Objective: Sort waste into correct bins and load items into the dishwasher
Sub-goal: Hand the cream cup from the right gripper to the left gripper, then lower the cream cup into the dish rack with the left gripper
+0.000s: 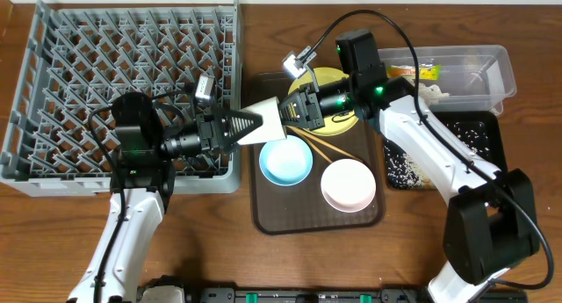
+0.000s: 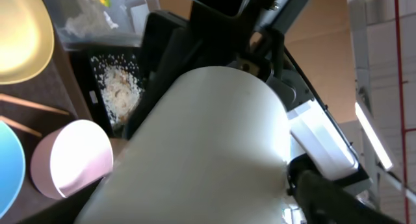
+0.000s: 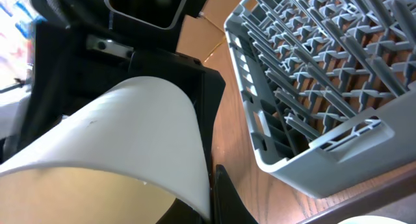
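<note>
The cup [image 1: 263, 121] is held by both my grippers beside the dish rack, so next my right gripper opens and moves away from the cup's rim [image 1: 280, 119] before my left gripper loads the cup.
A small white cup [image 1: 269, 120] hangs in the air between both grippers, above the left edge of the brown serving tray. My left gripper [image 1: 250, 126] is open around its narrow end. My right gripper [image 1: 294, 111] is shut on its rim, one finger [image 3: 224, 195] against the cup wall [image 3: 130, 126]. The cup fills the left wrist view [image 2: 208, 139]. The light blue bowl [image 1: 285, 162], white bowl [image 1: 349, 184] and chopsticks [image 1: 329, 149] lie on the tray. The yellow plate [image 1: 341, 120] is partly hidden by my right arm. The grey dish rack [image 1: 88, 66] stands at the left.
The brown serving tray [image 1: 272, 217] sits in the middle. The clear tub [image 1: 479, 70] holds the wrapper [image 1: 428, 72] and tissue [image 1: 432, 92]. The black tray [image 1: 481, 132] holds rice-like scraps [image 1: 399, 167]. The rack's near corner [image 3: 312, 152] is close beside the cup.
</note>
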Motion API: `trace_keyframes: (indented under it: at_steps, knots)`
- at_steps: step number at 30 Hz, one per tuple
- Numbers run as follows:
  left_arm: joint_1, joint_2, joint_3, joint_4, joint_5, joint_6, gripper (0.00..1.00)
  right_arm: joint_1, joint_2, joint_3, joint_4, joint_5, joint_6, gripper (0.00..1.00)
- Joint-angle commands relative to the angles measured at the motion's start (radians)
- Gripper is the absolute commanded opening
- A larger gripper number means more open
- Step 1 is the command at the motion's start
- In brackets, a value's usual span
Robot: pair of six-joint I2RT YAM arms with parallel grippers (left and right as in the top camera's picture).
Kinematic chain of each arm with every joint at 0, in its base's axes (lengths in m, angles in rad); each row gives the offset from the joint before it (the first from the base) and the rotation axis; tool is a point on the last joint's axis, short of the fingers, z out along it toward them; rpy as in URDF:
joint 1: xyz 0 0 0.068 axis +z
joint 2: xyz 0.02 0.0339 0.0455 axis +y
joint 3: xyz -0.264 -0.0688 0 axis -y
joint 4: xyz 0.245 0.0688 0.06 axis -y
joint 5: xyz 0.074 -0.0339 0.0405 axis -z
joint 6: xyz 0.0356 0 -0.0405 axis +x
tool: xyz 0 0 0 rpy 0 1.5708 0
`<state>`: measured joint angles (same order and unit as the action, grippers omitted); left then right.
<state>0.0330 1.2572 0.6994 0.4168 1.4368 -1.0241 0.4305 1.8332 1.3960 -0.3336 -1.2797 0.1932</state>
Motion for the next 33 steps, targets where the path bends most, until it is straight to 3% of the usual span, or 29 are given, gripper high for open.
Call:
trace_keyframes:
  at_steps: [1,6,12,18,26,33]
  knots:
    - [0.006,-0.003,0.018,0.019,0.011,0.02,0.77,0.016,-0.006,0.003,-0.008,0.042,-0.024,0.01]
    - [0.006,-0.003,0.018,0.019,0.01,0.021,0.76,0.016,-0.006,0.003,-0.024,0.041,-0.027,0.01]
    - [0.006,-0.003,0.018,0.019,0.009,0.021,0.45,0.024,-0.006,0.002,-0.034,0.04,-0.026,0.01]
    - [0.006,-0.003,0.018,0.019,-0.008,0.021,0.4,0.031,-0.006,0.003,-0.064,0.037,-0.039,0.03]
    - [0.006,-0.003,0.018,0.019,-0.025,0.022,0.21,0.018,-0.006,0.003,-0.067,0.037,-0.042,0.45]
    - [0.006,-0.003,0.018,0.02,-0.025,0.049,0.15,-0.046,-0.006,0.003,-0.06,0.037,-0.042,0.57]
